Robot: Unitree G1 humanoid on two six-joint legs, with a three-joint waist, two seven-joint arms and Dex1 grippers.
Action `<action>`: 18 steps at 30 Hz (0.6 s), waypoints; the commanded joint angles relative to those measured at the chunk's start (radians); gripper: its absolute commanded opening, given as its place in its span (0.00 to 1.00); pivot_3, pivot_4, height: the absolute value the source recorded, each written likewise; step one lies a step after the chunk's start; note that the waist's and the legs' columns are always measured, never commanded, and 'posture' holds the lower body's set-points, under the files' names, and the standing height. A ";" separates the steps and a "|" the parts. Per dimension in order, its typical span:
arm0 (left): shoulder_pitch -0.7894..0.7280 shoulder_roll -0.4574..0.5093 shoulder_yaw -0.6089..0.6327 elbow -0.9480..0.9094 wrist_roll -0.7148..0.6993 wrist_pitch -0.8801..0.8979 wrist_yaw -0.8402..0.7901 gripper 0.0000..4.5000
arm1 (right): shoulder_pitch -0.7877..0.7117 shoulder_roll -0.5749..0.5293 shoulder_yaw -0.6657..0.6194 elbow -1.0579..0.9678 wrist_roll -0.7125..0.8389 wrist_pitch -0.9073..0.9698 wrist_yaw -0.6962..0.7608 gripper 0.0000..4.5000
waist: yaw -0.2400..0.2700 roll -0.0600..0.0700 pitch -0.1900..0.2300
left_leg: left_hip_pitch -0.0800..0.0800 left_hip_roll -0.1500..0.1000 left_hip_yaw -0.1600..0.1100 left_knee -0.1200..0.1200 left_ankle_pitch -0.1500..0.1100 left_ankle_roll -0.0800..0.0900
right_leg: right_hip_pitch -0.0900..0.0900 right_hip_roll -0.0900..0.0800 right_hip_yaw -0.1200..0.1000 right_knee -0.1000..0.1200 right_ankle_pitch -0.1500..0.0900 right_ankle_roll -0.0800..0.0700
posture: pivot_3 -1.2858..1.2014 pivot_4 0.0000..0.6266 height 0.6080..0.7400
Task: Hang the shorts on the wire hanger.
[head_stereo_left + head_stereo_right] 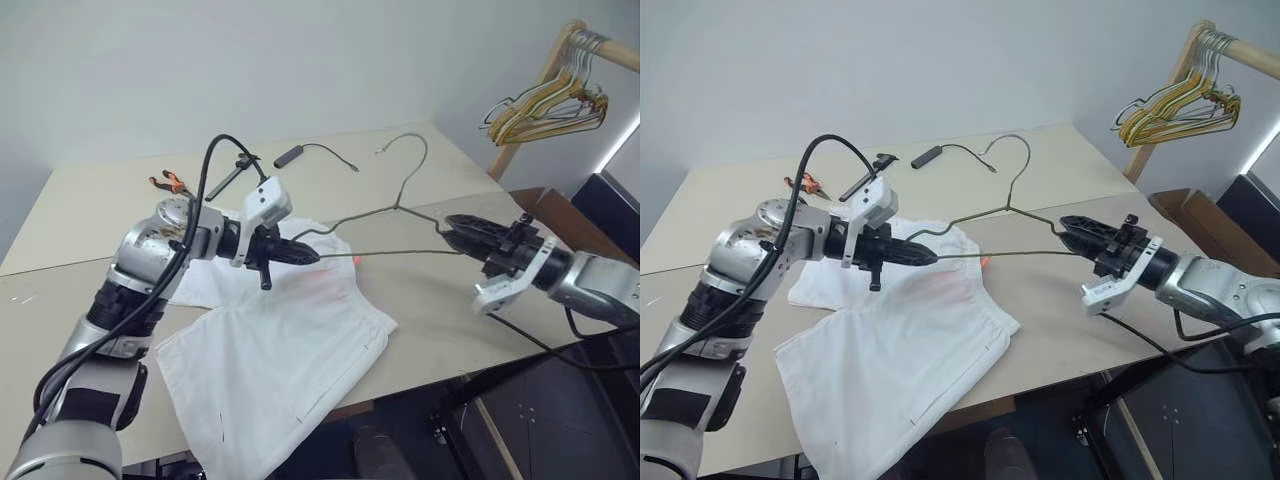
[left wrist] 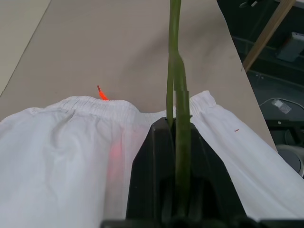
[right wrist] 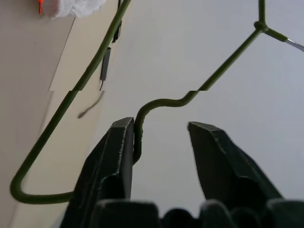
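Observation:
The shorts [image 1: 275,370]' waistband is lying pulled in, narrower than the wire hanger, so the shorts will stretch open around the hanger when I pull the waistband over.
The wire hanger [image 1: 400,205], thin grey-olive wire, hangs in the air over the table, hook pointing away from me. My left gripper [image 1: 312,256] is shut on its left corner; in the left wrist view the wire [image 2: 173,57] runs out from between the closed fingers [image 2: 156,156]. My right gripper [image 1: 452,224] is open around the right corner. There the bent wire [image 3: 90,71] rests against one finger [image 3: 121,142], and the other finger stands apart. The white shorts [image 1: 280,350] lie flat on the table below the left gripper, with a faint pink smudge near the waistband [image 2: 90,107].
A wooden rack with a bunch of yellow and white hangers [image 1: 550,100] stands at the back right. A black cable with a plug [image 1: 290,155] and orange-handled pliers [image 1: 168,182] lie on the far part of the table [image 1: 80,210]. A cardboard box [image 1: 560,215] sits beyond the right edge.

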 commanded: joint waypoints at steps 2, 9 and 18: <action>0.026 0.047 0.022 -0.025 0.041 -0.088 -0.020 0.00 | 0.164 -0.125 -0.055 -0.250 0.855 0.267 0.505 0.81 | -0.004 0.001 0.000 | 0.000 0.000 -0.001 0.000 -0.001 0.001 | 0.002 0.000 0.000 0.000 0.000 0.000 | 0.45 0.03 1.00; 0.063 0.044 0.045 -0.063 0.040 -0.159 -0.033 0.00 | -0.073 -0.141 -0.023 -0.298 1.189 0.961 1.035 0.88 | 0.013 0.006 -0.008 | 0.004 0.000 -0.003 0.002 -0.001 0.002 | 0.007 0.000 -0.001 -0.001 0.002 0.003 | 0.46 0.02 1.00; 0.090 0.048 0.068 -0.107 0.029 -0.147 -0.037 0.00 | -0.310 0.093 0.112 -0.106 0.899 1.083 1.263 0.76 | 0.057 0.008 -0.010 | -0.004 -0.002 0.000 0.003 -0.001 0.001 | -0.004 -0.002 0.001 0.000 0.002 0.004 | 0.47 0.03 1.00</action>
